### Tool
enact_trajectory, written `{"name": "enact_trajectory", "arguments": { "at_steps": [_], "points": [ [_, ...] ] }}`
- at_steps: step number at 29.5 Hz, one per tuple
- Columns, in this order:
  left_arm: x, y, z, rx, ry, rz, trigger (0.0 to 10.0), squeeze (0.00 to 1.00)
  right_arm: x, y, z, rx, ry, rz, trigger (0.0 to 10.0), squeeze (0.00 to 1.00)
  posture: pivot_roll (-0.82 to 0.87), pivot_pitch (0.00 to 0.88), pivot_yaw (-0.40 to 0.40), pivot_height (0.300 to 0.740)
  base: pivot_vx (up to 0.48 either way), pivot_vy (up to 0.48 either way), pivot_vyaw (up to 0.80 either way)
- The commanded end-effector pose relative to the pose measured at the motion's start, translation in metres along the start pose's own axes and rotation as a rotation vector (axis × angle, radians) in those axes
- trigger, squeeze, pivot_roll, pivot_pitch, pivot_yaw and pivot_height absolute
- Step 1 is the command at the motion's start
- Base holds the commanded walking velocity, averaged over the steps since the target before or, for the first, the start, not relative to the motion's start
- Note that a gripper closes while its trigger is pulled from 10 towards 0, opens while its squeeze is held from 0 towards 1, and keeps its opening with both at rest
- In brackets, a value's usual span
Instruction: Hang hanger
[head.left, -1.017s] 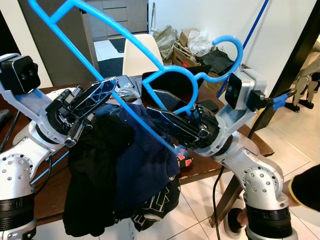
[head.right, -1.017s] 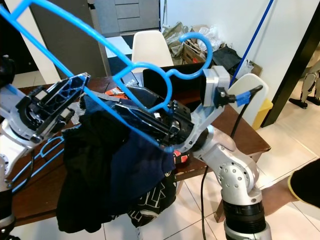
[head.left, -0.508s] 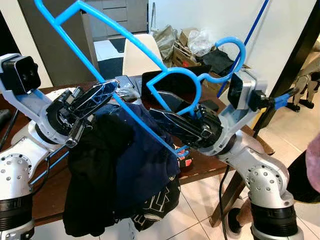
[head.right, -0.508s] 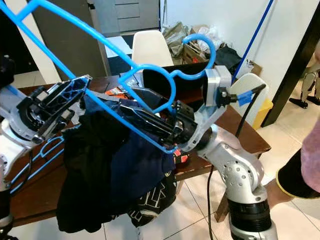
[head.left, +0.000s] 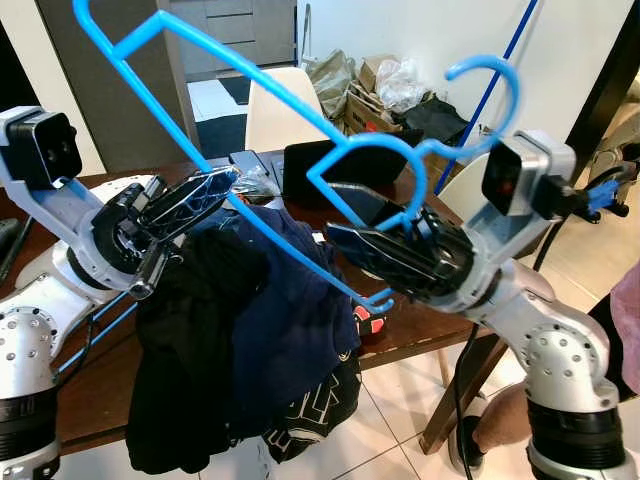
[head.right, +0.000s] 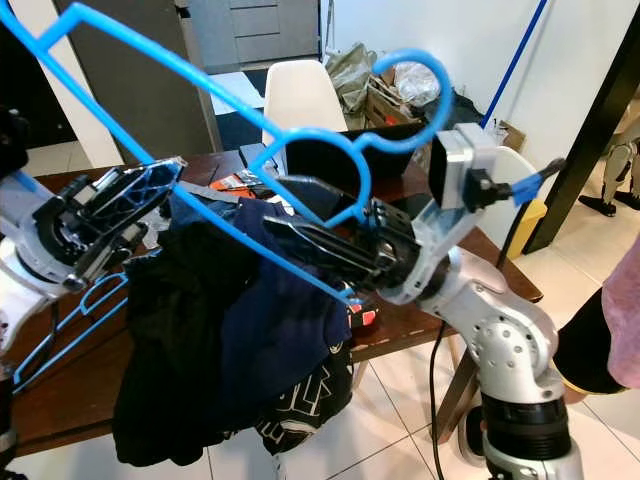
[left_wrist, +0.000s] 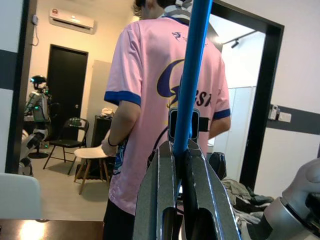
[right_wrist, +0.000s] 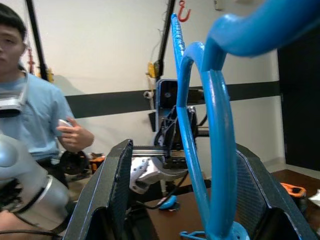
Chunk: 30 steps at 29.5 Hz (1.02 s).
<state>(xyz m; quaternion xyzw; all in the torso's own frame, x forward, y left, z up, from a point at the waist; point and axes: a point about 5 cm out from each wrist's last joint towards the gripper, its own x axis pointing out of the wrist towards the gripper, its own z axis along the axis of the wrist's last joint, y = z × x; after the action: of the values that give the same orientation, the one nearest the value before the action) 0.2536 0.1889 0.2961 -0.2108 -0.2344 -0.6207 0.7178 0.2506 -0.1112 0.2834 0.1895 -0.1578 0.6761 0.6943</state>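
The blue hanger (head.left: 342, 146) will come away empty when I carry it, because the lower bar (head.left: 290, 247) runs uncovered in front of the clothes.
A large blue hanger (head.left: 270, 95) is held up over the table, its hook (head.left: 490, 70) pointing up at the right. My left gripper (head.left: 205, 188) is shut on the hanger's straight lower bar, clamped on the blue bar (left_wrist: 192, 75) in the left wrist view. My right gripper (head.left: 335, 212) stands open, with the hanger's neck loop (right_wrist: 200, 150) passing between its spread fingers. Black and navy clothes (head.left: 250, 330) lie on the table beneath the hanger, reaching below the table edge.
The brown table (head.left: 420, 325) lies under the arms, with another blue hanger (head.right: 60, 320) on its left part. A white chair (head.left: 275, 100) and boxes with bags (head.left: 380, 85) stand behind. A person in pink (head.left: 625, 320) is at the right edge.
My right arm has shifted right, carrying the hook end further right. A person in pink has come in at the right edge. The left gripper has stayed put.
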Motion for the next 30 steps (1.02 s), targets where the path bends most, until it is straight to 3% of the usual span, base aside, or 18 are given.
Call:
{"name": "enact_trajectory", "arguments": {
  "at_steps": [1, 2, 3, 5, 6, 10, 11, 12, 13, 25, 26, 27, 30],
  "points": [
    [-0.009, 0.000, 0.012, 0.049, -0.022, 0.031, 0.0, 0.00, -0.010, -0.001, 0.002, -0.002, 0.008, -0.040, 10.0, 0.99, 0.01, 0.000, 0.020, 0.740, 0.000, 0.000, 0.00],
    [-0.009, 0.000, 0.012, 0.049, -0.021, 0.030, 0.0, 0.00, -0.009, -0.001, -0.003, 0.009, 0.020, -0.057, 10.0, 0.18, 0.01, 0.000, 0.020, 0.740, 0.000, 0.000, 0.00],
    [-0.008, 0.000, 0.012, 0.049, -0.021, 0.027, 0.0, 0.00, -0.008, -0.002, -0.007, 0.021, 0.030, -0.070, 10.0, 0.00, 0.01, 0.000, 0.020, 0.740, 0.000, 0.000, 0.00],
    [-0.008, 0.000, 0.012, 0.047, -0.020, 0.024, 0.0, 0.00, -0.007, -0.003, -0.011, 0.036, 0.036, -0.084, 10.0, 0.00, 0.01, 0.000, 0.020, 0.740, 0.000, 0.000, 0.00],
    [-0.007, 0.000, 0.011, 0.043, -0.018, 0.017, 0.0, 0.00, -0.006, -0.004, -0.014, 0.061, 0.027, -0.097, 0.0, 0.00, 0.01, 0.000, 0.020, 0.740, 0.000, 0.000, 0.00],
    [-0.003, 0.000, 0.008, 0.036, -0.014, 0.005, 0.0, 0.00, -0.003, -0.005, -0.018, 0.100, 0.004, -0.103, 0.0, 0.00, 0.01, 0.000, 0.020, 0.740, 0.000, 0.000, 0.00],
    [-0.002, -0.001, 0.007, 0.035, -0.014, 0.000, 0.0, 0.00, -0.001, -0.006, -0.019, 0.112, -0.002, -0.112, 4.7, 0.00, 0.01, 0.000, 0.021, 0.740, 0.000, 0.000, 0.00],
    [-0.002, -0.001, 0.007, 0.034, -0.014, -0.003, 0.0, 0.00, 0.000, -0.006, -0.019, 0.121, -0.006, -0.119, 4.7, 0.00, 0.01, 0.000, 0.021, 0.740, 0.000, 0.000, 0.00],
    [0.000, -0.001, 0.006, 0.034, -0.013, -0.006, 0.0, 0.00, 0.002, -0.005, -0.021, 0.136, -0.009, -0.122, 10.0, 0.00, 0.01, 0.000, 0.020, 0.740, 0.000, 0.000, 0.00],
    [0.003, 0.001, 0.007, 0.057, -0.004, 0.004, 0.0, 0.00, 0.002, -0.001, -0.025, 0.148, -0.009, -0.103, 10.0, 0.00, 0.01, 0.000, 0.016, 0.740, 0.000, 0.000, 0.00],
    [0.003, 0.001, 0.008, 0.070, -0.001, 0.014, 0.0, 0.00, 0.000, 0.000, -0.022, 0.150, -0.023, -0.090, 10.0, 0.90, 0.01, 0.000, 0.016, 0.740, 0.000, 0.000, 0.00],
    [0.002, 0.002, 0.009, 0.085, 0.002, 0.028, 0.0, 0.00, -0.002, 0.002, -0.018, 0.160, -0.044, -0.074, 10.0, 1.00, 0.01, 0.000, 0.013, 0.740, 0.000, 0.000, 0.00],
    [0.002, 0.004, 0.011, 0.105, 0.005, 0.042, 0.0, 0.00, -0.002, 0.005, -0.016, 0.194, -0.063, -0.050, 10.0, 1.00, 0.00, 0.000, 0.013, 0.740, 0.000, 0.000, 0.00]
  ]
}}
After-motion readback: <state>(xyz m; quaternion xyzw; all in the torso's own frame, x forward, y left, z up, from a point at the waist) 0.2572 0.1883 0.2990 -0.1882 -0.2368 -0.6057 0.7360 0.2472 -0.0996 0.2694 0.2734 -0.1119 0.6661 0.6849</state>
